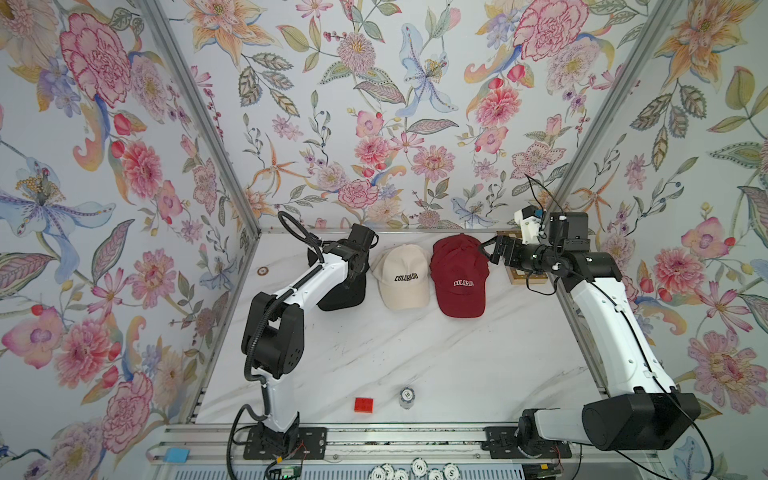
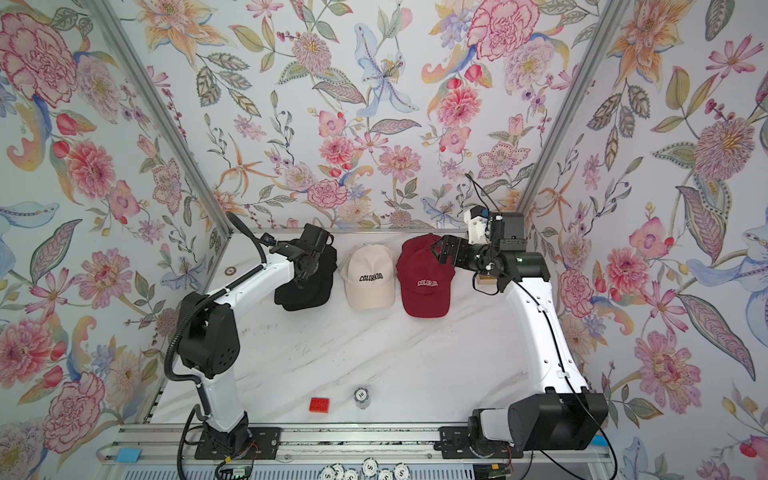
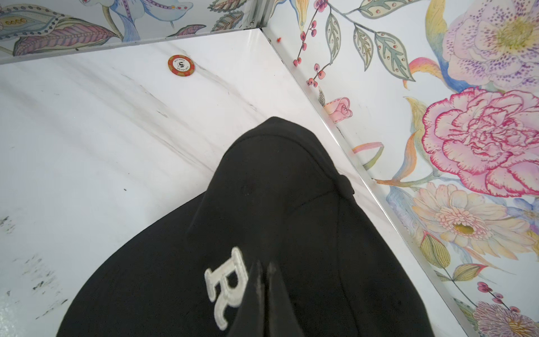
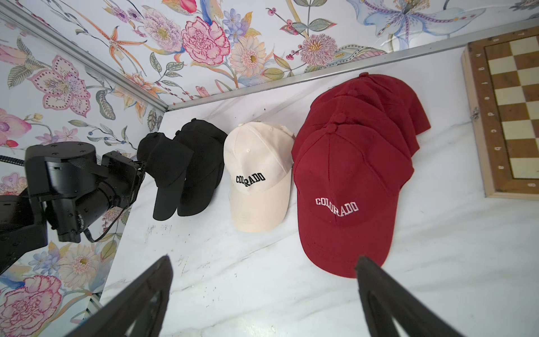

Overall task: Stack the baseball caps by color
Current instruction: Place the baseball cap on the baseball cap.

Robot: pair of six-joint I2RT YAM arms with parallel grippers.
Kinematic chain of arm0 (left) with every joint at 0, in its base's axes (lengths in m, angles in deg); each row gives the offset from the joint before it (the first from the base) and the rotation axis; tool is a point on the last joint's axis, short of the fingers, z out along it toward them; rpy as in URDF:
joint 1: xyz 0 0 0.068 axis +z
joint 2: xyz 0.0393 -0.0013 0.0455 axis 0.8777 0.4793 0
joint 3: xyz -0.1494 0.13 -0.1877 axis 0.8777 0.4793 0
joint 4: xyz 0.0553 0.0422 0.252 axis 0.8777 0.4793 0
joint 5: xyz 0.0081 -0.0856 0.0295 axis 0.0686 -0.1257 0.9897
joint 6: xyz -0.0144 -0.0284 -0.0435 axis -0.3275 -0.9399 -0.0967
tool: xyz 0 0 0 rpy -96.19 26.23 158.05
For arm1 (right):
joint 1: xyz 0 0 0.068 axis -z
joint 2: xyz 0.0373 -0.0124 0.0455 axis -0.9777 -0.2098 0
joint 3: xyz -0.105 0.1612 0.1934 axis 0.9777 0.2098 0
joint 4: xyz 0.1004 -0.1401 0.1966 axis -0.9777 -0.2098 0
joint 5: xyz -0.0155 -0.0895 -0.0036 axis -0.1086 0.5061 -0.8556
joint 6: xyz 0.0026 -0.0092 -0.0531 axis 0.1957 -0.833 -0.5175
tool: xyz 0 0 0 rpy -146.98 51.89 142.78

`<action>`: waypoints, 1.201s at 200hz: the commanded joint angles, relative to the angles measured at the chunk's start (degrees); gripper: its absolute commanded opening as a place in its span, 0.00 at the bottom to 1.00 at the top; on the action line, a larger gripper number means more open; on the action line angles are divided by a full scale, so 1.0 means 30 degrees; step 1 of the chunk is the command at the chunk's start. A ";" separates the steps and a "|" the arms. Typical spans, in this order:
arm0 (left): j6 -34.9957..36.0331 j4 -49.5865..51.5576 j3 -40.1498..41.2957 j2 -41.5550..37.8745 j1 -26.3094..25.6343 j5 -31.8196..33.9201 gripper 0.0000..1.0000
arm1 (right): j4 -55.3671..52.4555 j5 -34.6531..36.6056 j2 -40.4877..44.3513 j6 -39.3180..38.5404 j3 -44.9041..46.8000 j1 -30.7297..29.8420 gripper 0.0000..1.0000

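The black "R" cap's brim (image 4: pixel 168 202) faces the same way as the lower black cap's (image 4: pixel 205 147), so the robot's left gripper should keep moving the "R" cap over until the crowns of the caps overlap.
Three groups of baseball caps lie in a row at the back of the table. Black caps (image 1: pixel 340 297) (image 2: pixel 303 295) are on the left, a cream "COLORADO" cap (image 1: pixel 401 274) (image 4: pixel 256 175) in the middle, and several overlapping dark red "COLORADO" caps (image 1: pixel 459 266) (image 4: pixel 350 175) on the right. My left gripper (image 3: pixel 264 264) (image 2: pixel 307 270) is shut, pinching the front of a black "R" cap (image 3: pixel 277 189) (image 4: pixel 166 169) that tilts over the black pile (image 4: pixel 204 163). My right gripper (image 4: pixel 262 262) (image 1: pixel 488 249) hangs open and empty beside the red caps.
A wooden chessboard (image 4: pixel 510 116) (image 1: pixel 519 278) lies against the right wall behind my right arm. A poker chip (image 3: pixel 181 65) (image 1: pixel 262 271) sits near the left wall. A red brick (image 1: pixel 363 404) and a chip stack (image 1: pixel 407 395) stand near the front edge.
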 commanded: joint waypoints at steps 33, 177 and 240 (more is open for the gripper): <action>-0.2083 0.3560 -0.3239 0.2477 -0.0210 0.1865 0.00 | 0.0064 -0.0449 0.0010 -0.0225 0.0151 0.0606 0.99; -0.1077 0.4185 -0.7061 0.6873 0.0128 0.0812 0.06 | -0.0289 -0.0156 -0.0250 0.0013 -0.0125 0.1402 0.99; -0.0454 0.5247 -0.8611 0.8325 0.0088 0.0670 0.11 | -0.0256 -0.0024 -0.0704 0.0292 -0.0356 0.1405 0.99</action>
